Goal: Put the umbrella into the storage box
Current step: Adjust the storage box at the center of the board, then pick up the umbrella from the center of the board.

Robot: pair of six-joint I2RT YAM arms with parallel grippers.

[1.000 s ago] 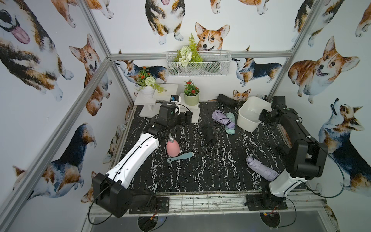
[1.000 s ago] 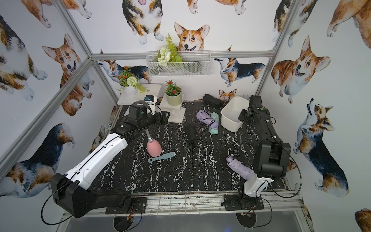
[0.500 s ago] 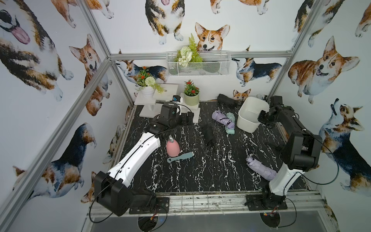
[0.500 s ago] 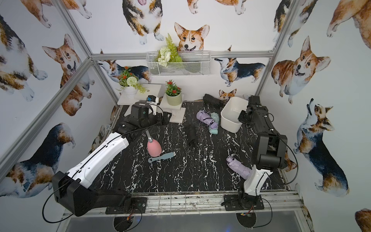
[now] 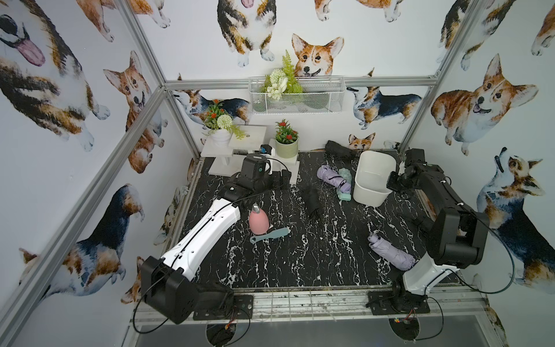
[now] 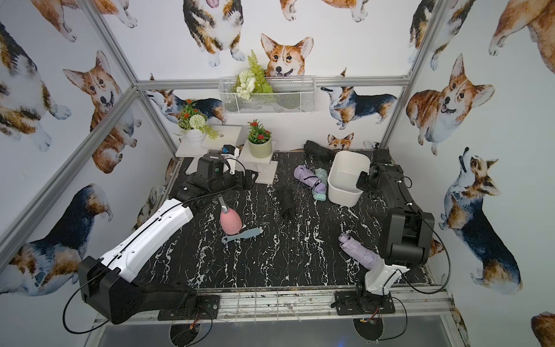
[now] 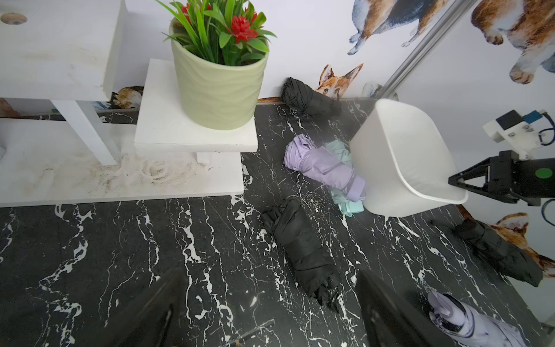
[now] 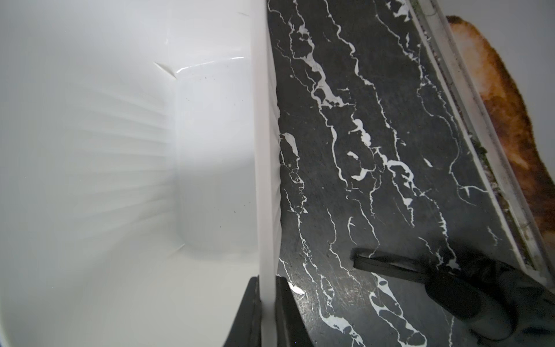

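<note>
The black umbrella [image 5: 312, 201] is nearer my left gripper while my right gripper holds the storage box's side [image 5: 386, 187], so my left gripper should raise the umbrella toward the box.
The storage box [image 5: 374, 177] [image 6: 347, 177] [image 7: 402, 162], a plain white tub, stands at the back right of the table and holds nothing. My right gripper [image 8: 267, 285] [image 5: 392, 184] is shut on its right wall [image 8: 267, 150], one finger inside and one outside. Several folded umbrellas lie around it. A black umbrella [image 5: 312, 202] [image 7: 303, 249] is mid-table, and a lilac one [image 5: 333, 177] lies over a mint one [image 5: 345, 181] against the box. My left gripper [image 7: 270, 315] [image 5: 285, 177] hangs open over the bare table, left of the black umbrella.
A second lilac umbrella [image 5: 390, 251] lies front right by the right arm's base, and black ones lie at the back wall [image 5: 339, 148] and under the right arm [image 8: 480, 294]. A pink bottle [image 5: 257, 220], a teal brush [image 5: 270, 235] and a potted plant [image 5: 286, 144] on white stands are at the left.
My right gripper's jaws have closed onto the storage box's wall. The left arm has barely moved and stays open.
</note>
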